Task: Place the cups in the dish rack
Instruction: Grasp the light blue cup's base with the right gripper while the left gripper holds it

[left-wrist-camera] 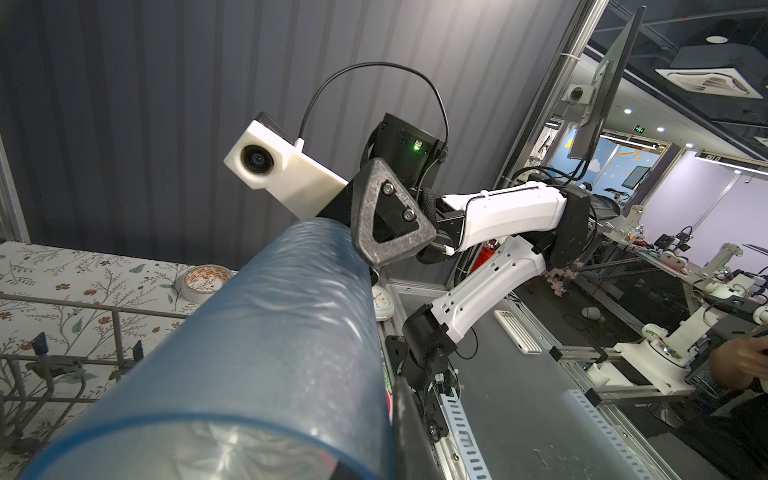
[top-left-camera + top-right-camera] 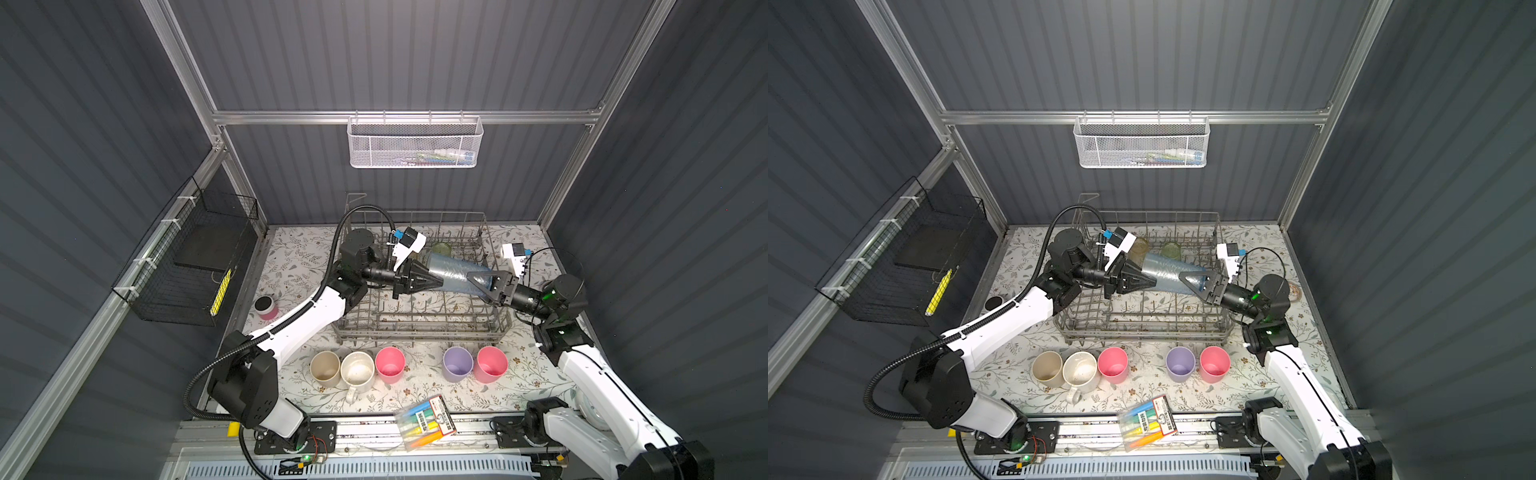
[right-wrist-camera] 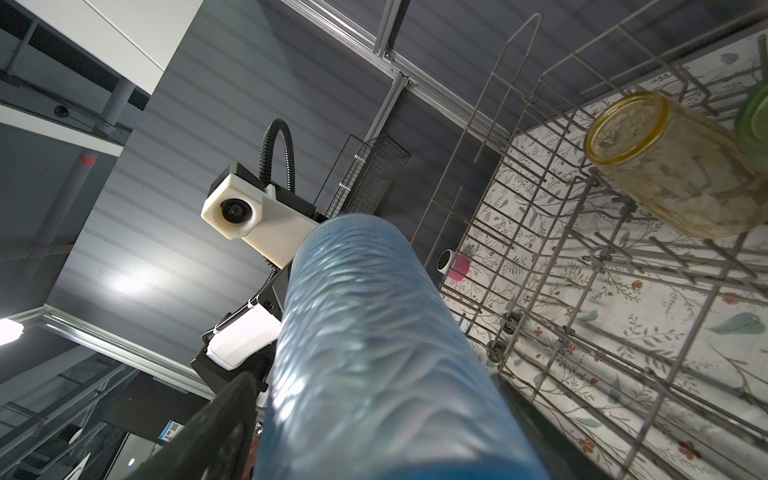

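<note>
My left gripper is holding the clear-blue tumbler's rim [image 2: 429, 265], which must face down. So next my right gripper takes the tumbler's base end [image 2: 480, 281] and puts the tumbler down beside the green glass.
A clear-blue tumbler [image 2: 451, 272] [image 2: 1163, 272] hangs on its side above the grey wire dish rack [image 2: 419, 328] [image 2: 1142, 328]. My left gripper [image 2: 438, 282] is shut on its rim wall, one finger [image 1: 409, 432] outside the open mouth. My right gripper [image 2: 476, 284] straddles the base end, jaws wide, with a narrow gap at one finger [image 3: 224, 415]. An amber glass [image 3: 673, 166] and a green glass [image 2: 441, 249] stand in the rack's far part. In front of the rack stand a beige tumbler [image 2: 325, 368], a cream mug [image 2: 357, 372], a pink tumbler [image 2: 390, 365], a lilac tumbler [image 2: 458, 364] and another pink one [image 2: 491, 363].
A short pink pot with a black top [image 2: 266, 307] sits left of the rack. A tape roll [image 2: 1293, 289] lies to its right. A marker pack [image 2: 426, 426] lies at the front edge. A white mesh basket [image 2: 415, 143] hangs on the back wall, a black wire basket [image 2: 187, 266] on the left wall.
</note>
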Motion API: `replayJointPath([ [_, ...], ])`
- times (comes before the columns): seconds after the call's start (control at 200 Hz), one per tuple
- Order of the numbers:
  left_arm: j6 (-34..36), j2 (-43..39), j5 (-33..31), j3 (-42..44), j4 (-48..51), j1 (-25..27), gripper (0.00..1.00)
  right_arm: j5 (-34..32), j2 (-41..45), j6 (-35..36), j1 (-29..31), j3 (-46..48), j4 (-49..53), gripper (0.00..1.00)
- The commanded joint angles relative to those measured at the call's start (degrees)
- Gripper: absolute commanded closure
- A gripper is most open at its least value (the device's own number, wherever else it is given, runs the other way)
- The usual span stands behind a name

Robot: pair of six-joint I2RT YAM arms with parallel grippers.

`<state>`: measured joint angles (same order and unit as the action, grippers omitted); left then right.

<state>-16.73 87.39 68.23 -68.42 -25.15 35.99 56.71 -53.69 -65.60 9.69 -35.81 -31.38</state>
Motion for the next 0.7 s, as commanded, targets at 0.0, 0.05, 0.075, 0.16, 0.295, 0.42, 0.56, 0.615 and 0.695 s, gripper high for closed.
replayJointPath([
  [0.0, 1.6, -0.2, 1.3, -1.2, 1.0, -0.3, 1.00, -0.2, -0.4, -0.3, 0.8, -1.5, -3.6, 0.17],
  [0.05, 1.9, -0.1, 1.4, -1.1, 1.1, -0.3, 1.00, -0.3, -0.6, -0.4, 1.1, -1.4, -4.0, 0.19],
  [0.075, 1.9, -0.1, 1.4, -1.0, 1.1, -0.3, 1.00, -0.5, -0.7, -0.4, 1.2, -1.4, -4.2, 0.20],
  [0.16, 1.9, 0.0, 1.4, -0.9, 1.2, -0.4, 1.00, -0.5, -1.1, -0.9, 1.5, -1.1, -5.3, 0.29],
  [0.295, 2.5, -0.4, 1.5, -0.8, 1.9, -0.3, 1.00, -0.8, -1.3, -1.1, 1.8, -0.7, -6.2, 0.51],
  [0.42, 3.5, -0.6, 0.7, -1.1, 3.3, -0.3, 1.00, -1.6, -0.9, -1.0, 1.8, -0.2, -6.2, 0.59],
  [0.56, 3.6, -1.2, 0.1, -0.9, 3.4, -0.3, 0.76, -2.4, -0.4, -0.5, 1.8, 0.4, -6.0, 0.71],
  [0.615, 3.5, -1.5, -0.2, -0.7, 3.3, -0.3, 0.67, -2.8, 0.0, -0.1, 1.7, 0.5, -5.6, 0.74],
  [0.695, 3.7, -1.9, -0.8, -0.4, 3.2, -0.3, 0.54, -3.1, 0.5, 1.1, 1.7, 0.4, -4.3, 0.80],
])
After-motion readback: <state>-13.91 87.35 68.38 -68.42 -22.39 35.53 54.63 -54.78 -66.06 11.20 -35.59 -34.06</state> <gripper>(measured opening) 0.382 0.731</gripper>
